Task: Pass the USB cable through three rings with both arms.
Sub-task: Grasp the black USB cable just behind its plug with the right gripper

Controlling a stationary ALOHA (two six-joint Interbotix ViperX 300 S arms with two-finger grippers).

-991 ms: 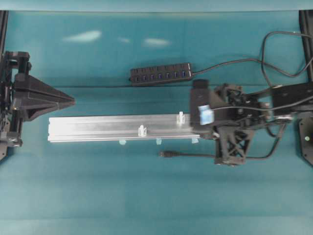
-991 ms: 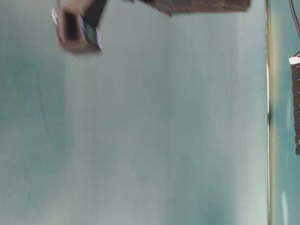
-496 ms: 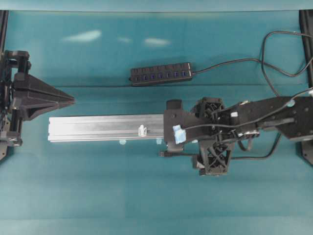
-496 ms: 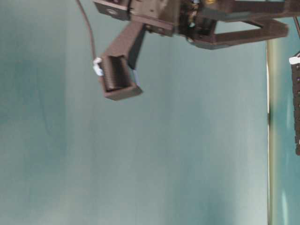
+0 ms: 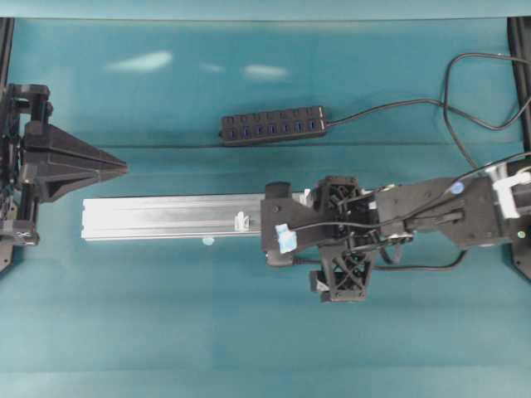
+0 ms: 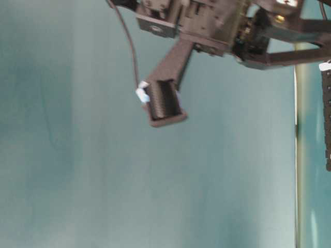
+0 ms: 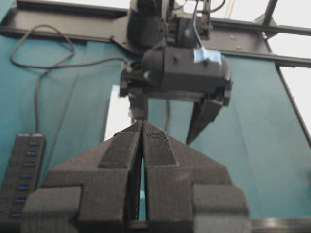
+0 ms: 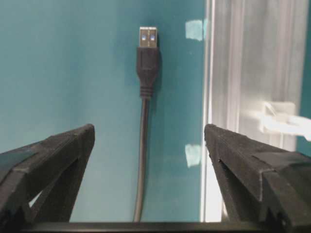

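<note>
I should carry on lowering my right gripper, because the cord running lengthwise (image 8: 142, 150) is midway through its open fingers, and then close it just behind the plug (image 8: 145, 104).
The USB cable (image 8: 144, 145) lies on the teal table beside the silver rail (image 8: 257, 58), its plug tip (image 8: 148, 48) pointing away. My right gripper (image 8: 148, 130) is open, jaws wide apart on either side of the cord and above it, touching nothing. In the overhead view the right gripper (image 5: 271, 235) covers the rail's right end and the plug; only the cord (image 5: 423, 267) shows. One clip (image 5: 241, 220) stands clear on the rail (image 5: 166, 217); another clip (image 8: 277, 119) shows by the right jaw. My left gripper (image 5: 123, 169) is shut and empty, left of the rail.
A black USB hub (image 5: 274, 127) with blue sockets lies behind the rail, its cord (image 5: 465, 91) looping to the back right. Pale-blue tape tabs (image 5: 207, 241) sit along the rail's front edge. The left wrist view shows the right wrist (image 7: 180, 73) facing it.
My right arm has moved left along the rail and lower, and now covers the cable's plug end and the rail's right part. The left arm has not moved.
</note>
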